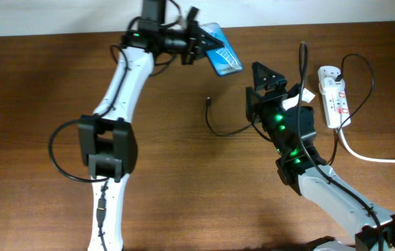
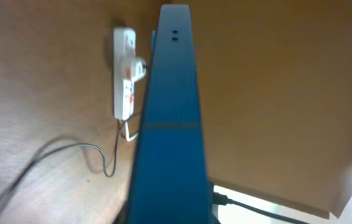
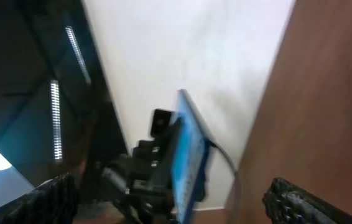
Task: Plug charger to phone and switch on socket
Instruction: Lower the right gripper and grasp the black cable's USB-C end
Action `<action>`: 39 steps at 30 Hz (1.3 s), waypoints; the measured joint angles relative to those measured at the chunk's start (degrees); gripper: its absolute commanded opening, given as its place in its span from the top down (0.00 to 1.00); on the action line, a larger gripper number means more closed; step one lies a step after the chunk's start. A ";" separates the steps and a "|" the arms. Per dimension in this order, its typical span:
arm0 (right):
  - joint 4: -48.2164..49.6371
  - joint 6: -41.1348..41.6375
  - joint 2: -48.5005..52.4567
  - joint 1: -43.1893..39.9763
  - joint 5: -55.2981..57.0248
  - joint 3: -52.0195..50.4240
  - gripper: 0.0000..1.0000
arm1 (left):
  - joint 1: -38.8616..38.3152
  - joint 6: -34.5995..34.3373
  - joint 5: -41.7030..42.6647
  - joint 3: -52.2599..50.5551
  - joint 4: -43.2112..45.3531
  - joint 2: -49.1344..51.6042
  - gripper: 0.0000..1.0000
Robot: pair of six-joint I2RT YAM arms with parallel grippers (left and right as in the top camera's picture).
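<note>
The charger lies below while my empty right gripper points at the phone (image 1: 223, 54), so I should turn that gripper down and first take the charger (image 1: 208, 104) behind its tip.
My left gripper (image 1: 196, 40) is shut on the phone (image 1: 222, 57) and holds it tilted above the table at the back. The phone has a blue screen and shows edge-on in the left wrist view (image 2: 170, 124). My right gripper (image 1: 267, 77) is open and empty, to the right of the phone and pointing at it. In the right wrist view the phone (image 3: 188, 163) stands between my open fingers (image 3: 176, 205). The charger (image 1: 220, 127) is a thin black cable lying on the table, with its tip (image 1: 209, 100) below the phone. The white socket (image 1: 333, 96) lies at the far right, and also shows in the left wrist view (image 2: 125, 74).
A thick white cord (image 1: 375, 157) runs from the socket to the right edge. A black cable loops above the socket (image 1: 365, 66). The wooden table (image 1: 37, 84) ends at a white wall along the back.
</note>
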 measured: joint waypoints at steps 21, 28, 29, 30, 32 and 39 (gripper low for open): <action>-78.51 -56.15 0.46 0.22 -22.47 20.83 0.02 | 18.53 10.49 19.74 -0.07 -3.17 0.00 1.00; -91.86 -72.28 0.94 0.22 -11.82 37.00 0.02 | 18.56 10.71 19.85 -0.09 -3.30 0.00 1.00; -93.15 -74.34 2.84 0.28 -11.47 40.15 0.02 | 18.56 10.69 19.87 -0.09 -3.43 0.00 1.00; -94.84 -76.00 5.99 0.63 -10.75 44.28 0.02 | 18.56 10.71 19.87 -0.09 -3.72 0.00 1.00; -97.53 -77.72 10.36 1.62 -9.64 49.29 0.02 | 18.56 10.71 19.85 -0.09 -3.91 0.00 1.00; -90.09 -78.90 30.08 6.69 -6.91 60.43 0.21 | 18.64 10.71 19.89 -0.11 -4.00 0.00 1.00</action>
